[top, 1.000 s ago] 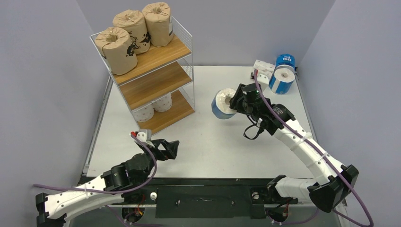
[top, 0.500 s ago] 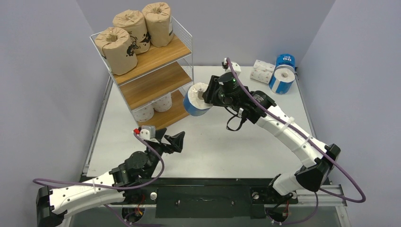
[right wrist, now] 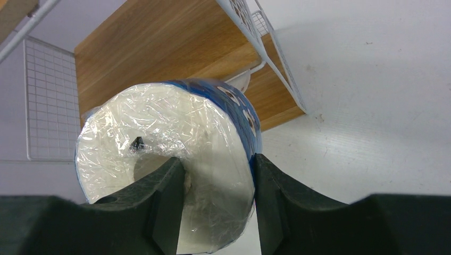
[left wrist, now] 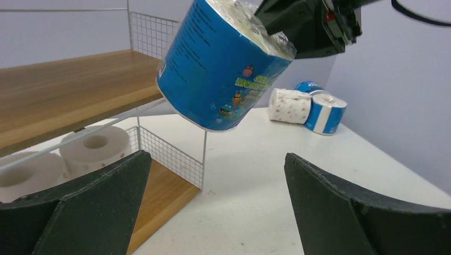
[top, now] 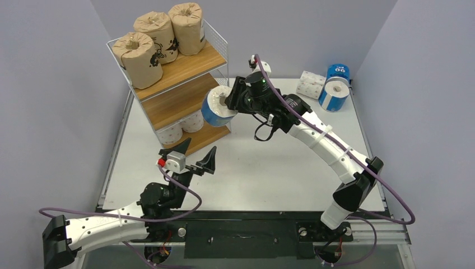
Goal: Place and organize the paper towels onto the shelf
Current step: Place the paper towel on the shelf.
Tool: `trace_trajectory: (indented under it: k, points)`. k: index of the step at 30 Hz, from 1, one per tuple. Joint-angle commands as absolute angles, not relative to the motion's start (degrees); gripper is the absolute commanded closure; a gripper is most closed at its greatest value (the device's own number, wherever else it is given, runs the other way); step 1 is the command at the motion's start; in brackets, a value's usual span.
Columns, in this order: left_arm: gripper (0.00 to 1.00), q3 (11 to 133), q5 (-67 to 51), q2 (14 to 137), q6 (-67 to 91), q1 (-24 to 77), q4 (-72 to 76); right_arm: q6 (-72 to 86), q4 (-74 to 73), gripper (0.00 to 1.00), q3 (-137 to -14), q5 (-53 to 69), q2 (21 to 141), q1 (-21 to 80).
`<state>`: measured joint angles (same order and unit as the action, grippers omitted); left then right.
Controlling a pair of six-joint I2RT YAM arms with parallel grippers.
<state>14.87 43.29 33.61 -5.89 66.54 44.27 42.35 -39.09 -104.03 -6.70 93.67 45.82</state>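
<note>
My right gripper should keep carrying the blue roll in until it sits over the board's front edge (top: pixel 182 116), because the middle board (top: pixel 172 103) is empty ahead of the roll.
My right gripper (top: pixel 227 101) is shut on a blue-wrapped paper towel roll (top: pixel 214 107). One finger sits in the core hole and the other presses the outer wrap (right wrist: pixel 250 127). The roll (left wrist: pixel 223 64) hangs in the air at the right end of the shelf (top: pixel 179 101), level with its middle board. Three brown-wrapped rolls (top: pixel 140 56) stand on the top board. Two white rolls (top: pixel 171 133) sit on the bottom board. My left gripper (top: pixel 190 154) hovers open and holds nothing, in front of the shelf's bottom corner (left wrist: pixel 170 159).
At the table's back right a white patterned roll (top: pixel 311 84) lies beside an upright blue roll, with another blue roll (top: pixel 338 72) on its side (top: pixel 334 92) behind them. The shelf's wire mesh end panel (right wrist: pixel 48 106) stands close to the held roll.
The right arm has carried the blue roll leftward from mid-table to the shelf's middle tier. The left gripper has risen and edged forward, staying open.
</note>
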Motion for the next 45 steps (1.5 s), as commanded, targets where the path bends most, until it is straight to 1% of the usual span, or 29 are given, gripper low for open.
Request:
trace_trajectory:
  k: [1,9,14,18,33,42,44,45]
  points:
    - [0.04,18.7,42.0,40.0,-16.7,65.3,52.9,43.5,-34.2,0.77,-110.4,-5.7,94.8,46.3]
    - [0.04,22.9,41.4,48.7,-19.1,60.5,56.6,43.9,-34.9,0.76,-115.7,-4.9,99.1,46.5]
    - [0.03,24.5,38.9,50.6,-13.8,54.7,56.2,44.4,-35.0,0.76,-117.6,-4.5,101.4,46.5]
    - [0.03,26.4,37.7,53.8,-12.5,52.0,57.2,45.8,-34.0,0.76,-118.3,-4.4,102.6,46.6]
    - [0.03,32.7,34.7,63.1,-10.0,47.7,58.9,46.6,-33.0,0.76,-120.5,-4.6,104.7,46.9]
    - [0.00,34.8,35.1,66.6,-7.7,44.2,59.5,46.6,-32.6,0.73,-120.5,-4.0,104.8,46.9]
    - [0.05,35.1,35.1,67.1,-7.2,43.6,59.6,46.6,-32.6,0.72,-120.4,-3.9,104.8,46.9]
    - [0.06,35.2,35.1,67.5,-6.9,43.4,59.6,46.6,-32.6,0.71,-120.4,-3.8,104.8,46.9]
